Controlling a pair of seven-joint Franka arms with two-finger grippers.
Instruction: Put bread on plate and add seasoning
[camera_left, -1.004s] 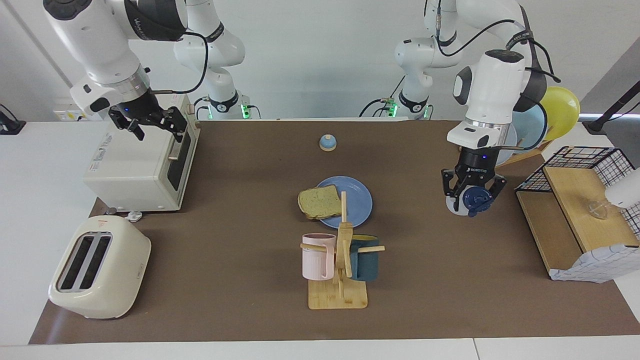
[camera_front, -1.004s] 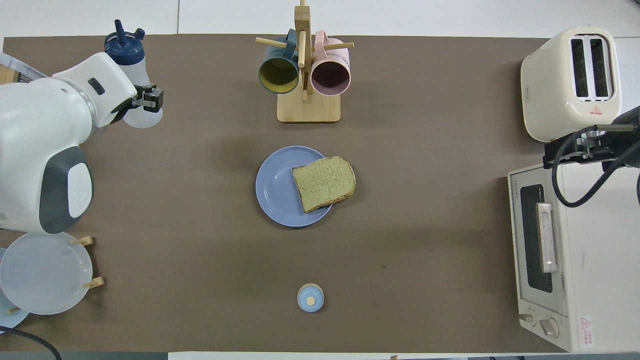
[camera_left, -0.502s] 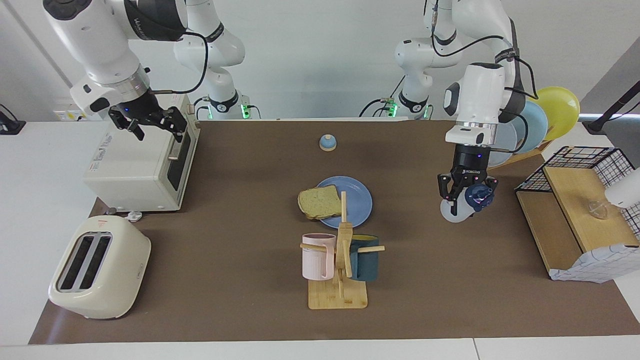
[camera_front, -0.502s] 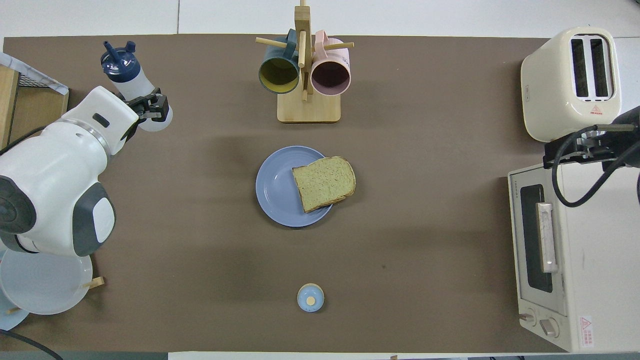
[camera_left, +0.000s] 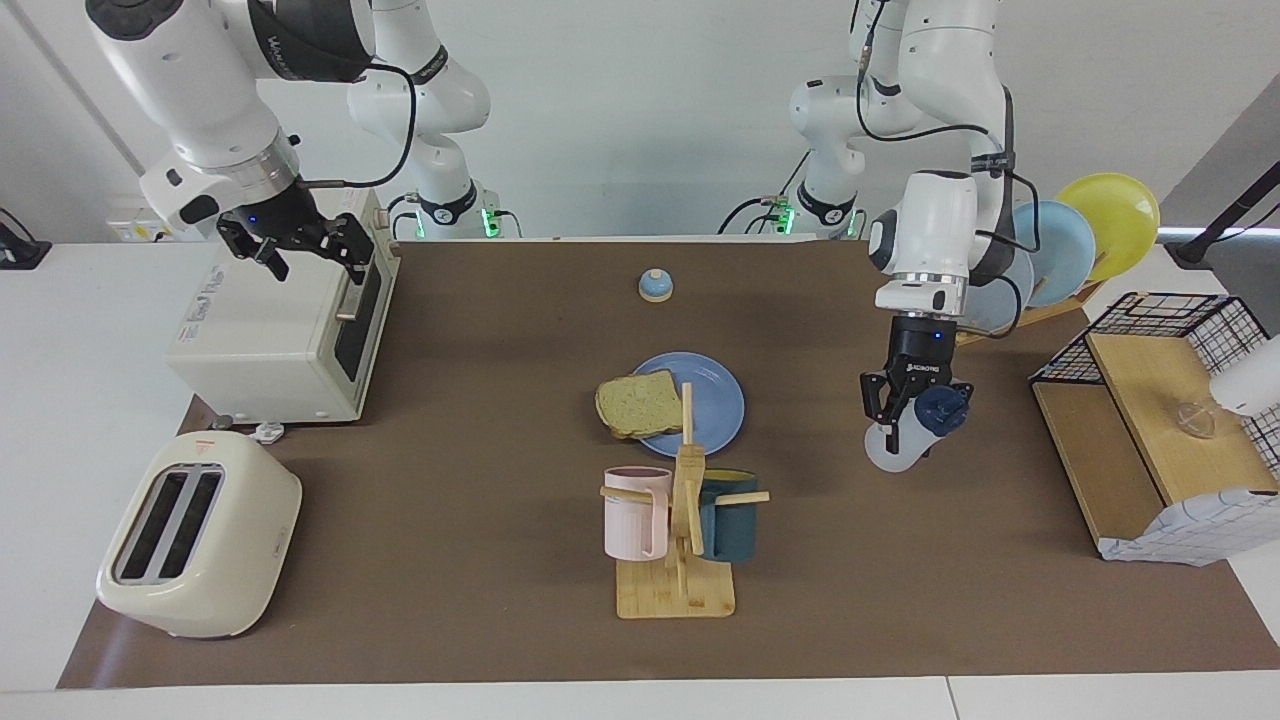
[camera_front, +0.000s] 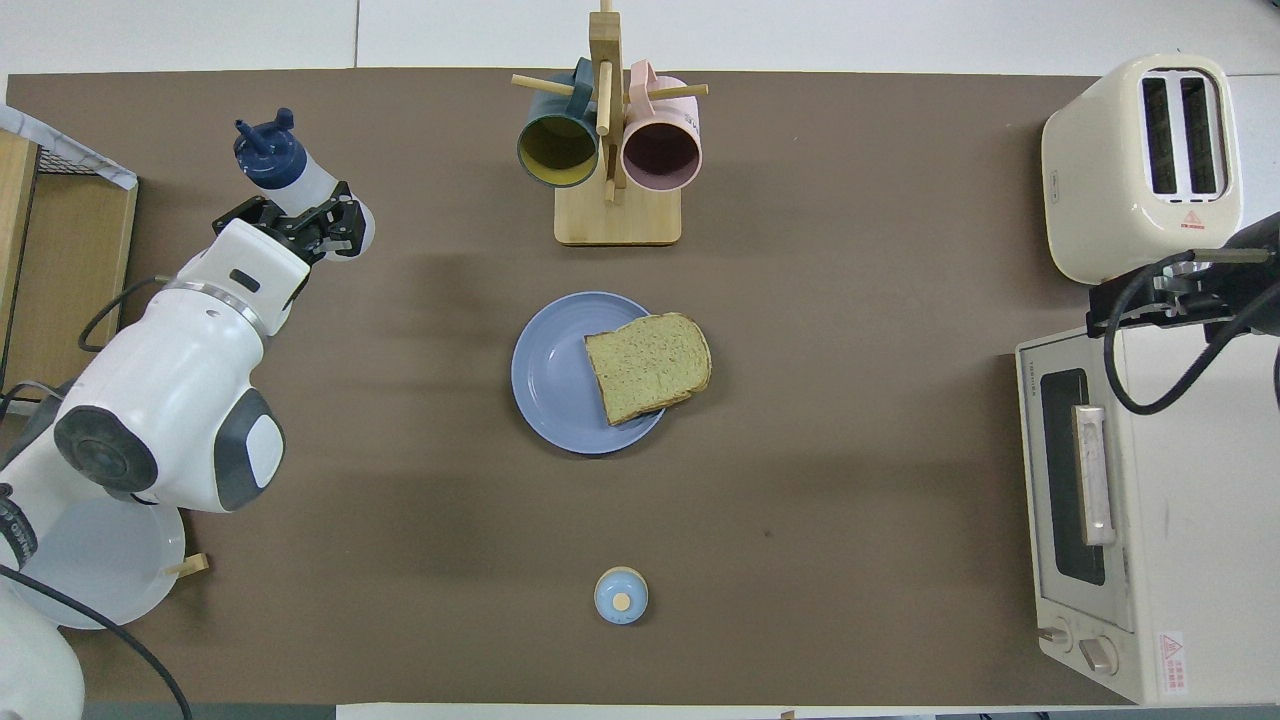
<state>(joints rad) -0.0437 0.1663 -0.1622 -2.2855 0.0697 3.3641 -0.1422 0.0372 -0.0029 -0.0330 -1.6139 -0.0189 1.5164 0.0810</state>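
Observation:
The seasoning bottle hangs cap up (camera_front: 272, 156) and the mat (camera_front: 425, 295) next to the plate is free. My left gripper keeps lowering the bottle there until the bottle's base rests.
The bread (camera_left: 638, 402) (camera_front: 648, 366) lies half on the periwinkle plate (camera_left: 718, 408) (camera_front: 548, 375) at mid-table, overhanging the rim toward the right arm's end. My left gripper (camera_left: 905, 420) (camera_front: 305, 222) is shut on the seasoning (camera_left: 888, 452) (camera_front: 318, 190), a translucent white bottle with a navy cap (camera_left: 941, 408) (camera_front: 268, 152). The bottle hangs tilted over bare mat between the plate and the wooden shelf, apart from the plate. My right gripper (camera_left: 300, 245) waits open over the toaster oven, holding nothing.
A mug rack (camera_left: 680, 520) with a pink and a teal mug stands farther from the robots than the plate. A small bell (camera_left: 655, 286) sits nearer the robots. Toaster (camera_left: 200, 535) and toaster oven (camera_left: 270, 330) fill the right arm's end; plate rack (camera_left: 1065, 255) and wire shelf (camera_left: 1160, 420) the left arm's.
The left arm has lowered the seasoning bottle, its grip unchanged. The right arm has not moved.

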